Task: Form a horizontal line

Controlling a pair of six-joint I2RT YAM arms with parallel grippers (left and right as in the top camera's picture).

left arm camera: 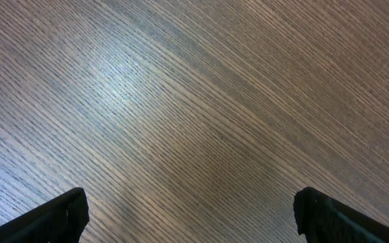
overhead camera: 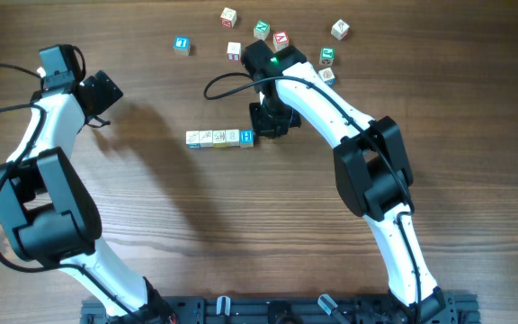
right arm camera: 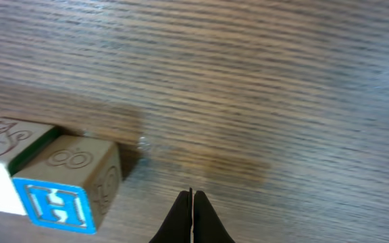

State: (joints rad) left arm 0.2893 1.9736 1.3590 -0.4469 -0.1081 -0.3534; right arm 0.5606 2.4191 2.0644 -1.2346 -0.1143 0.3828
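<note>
The blue H cube juts out of the line toward my base, so my right gripper should back off, come round to the cube's near side and push it flush.
A short horizontal line of several pale wooden alphabet cubes lies side by side at the table's middle. Its right end cube has a blue letter face; this cube also shows in the right wrist view. My right gripper is shut and empty just right of that end cube, its closed tips over bare wood. My left gripper is open and empty at the far left, over bare table.
Several loose cubes lie scattered at the back: one with a blue face, one with a red letter, green-faced ones, and one at the far right. Black arm bases run along the front edge.
</note>
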